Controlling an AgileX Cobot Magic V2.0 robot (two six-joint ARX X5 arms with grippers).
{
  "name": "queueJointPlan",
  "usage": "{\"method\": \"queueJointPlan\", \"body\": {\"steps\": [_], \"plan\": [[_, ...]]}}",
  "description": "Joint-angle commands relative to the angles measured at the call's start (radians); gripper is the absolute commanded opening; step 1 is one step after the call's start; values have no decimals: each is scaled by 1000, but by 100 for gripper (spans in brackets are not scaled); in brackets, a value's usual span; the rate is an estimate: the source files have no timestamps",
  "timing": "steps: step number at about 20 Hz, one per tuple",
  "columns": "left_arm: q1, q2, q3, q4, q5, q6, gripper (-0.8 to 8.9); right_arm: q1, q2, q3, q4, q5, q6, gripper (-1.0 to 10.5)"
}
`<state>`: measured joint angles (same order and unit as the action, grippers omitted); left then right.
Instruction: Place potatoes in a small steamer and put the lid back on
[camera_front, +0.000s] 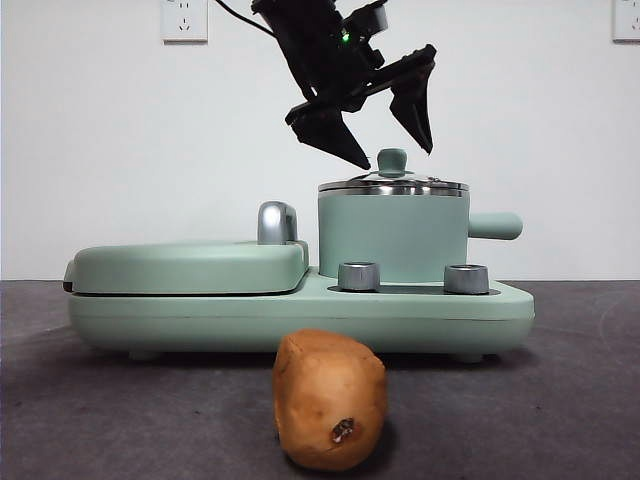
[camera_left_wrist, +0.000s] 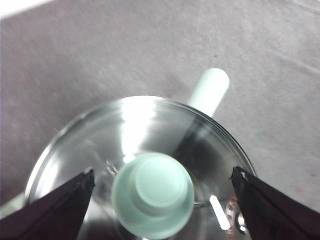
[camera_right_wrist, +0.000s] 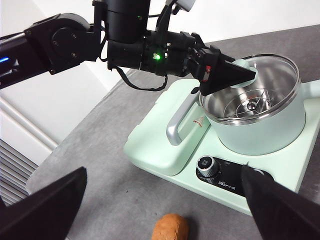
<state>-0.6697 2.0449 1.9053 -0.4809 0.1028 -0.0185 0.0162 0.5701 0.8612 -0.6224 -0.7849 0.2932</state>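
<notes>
The robot's gripper will lift the glass lid (camera_front: 394, 179) off whole and leave the steamer seated, because the lid's steel rim (camera_front: 448, 187) runs plain past the steamer's side handle.
The orange-brown potato (camera_front: 330, 400) lies on the grey table in front of the cooker, also low in the right wrist view (camera_right_wrist: 170, 228). The mint-green steamer (camera_front: 392, 235) stands on the cooker base with the glass lid (camera_front: 393, 186) on it. My left gripper (camera_front: 396, 155) hangs open just above the lid's green knob (camera_left_wrist: 152, 195), one jaw on either side and neither touching it. The steamer's side handle (camera_left_wrist: 210, 90) sticks out past the lid (camera_left_wrist: 140, 125). My right gripper (camera_right_wrist: 164, 172) is open and empty, high above the table near the potato.
The flat green griddle cover (camera_front: 190, 265) with its chrome handle (camera_front: 277, 222) sits left of the steamer on the same base. Two steel dials (camera_front: 359, 276) (camera_front: 466, 278) face the front. Grey cloth surrounds the cooker, with a white wall behind.
</notes>
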Motion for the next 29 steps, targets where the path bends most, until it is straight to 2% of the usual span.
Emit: {"method": "queueJointPlan", "body": {"steps": [1,8,15,21,29], "plan": [[-27,22,31,2,-35,66,434,2,4,16,6,0,6,492],[-45,40,31,1,-81,55,386,2,3,16,0,-1,6,492],[-45,40,31,-3,-81,51,138,2,3,16,-16,-1,6,492],[-45,40,31,-19,-81,52,20,2,3,16,-15,0,6,492],[-42,-63,31,0,-81,63,18,2,3,16,-14,36,3,492]]}}
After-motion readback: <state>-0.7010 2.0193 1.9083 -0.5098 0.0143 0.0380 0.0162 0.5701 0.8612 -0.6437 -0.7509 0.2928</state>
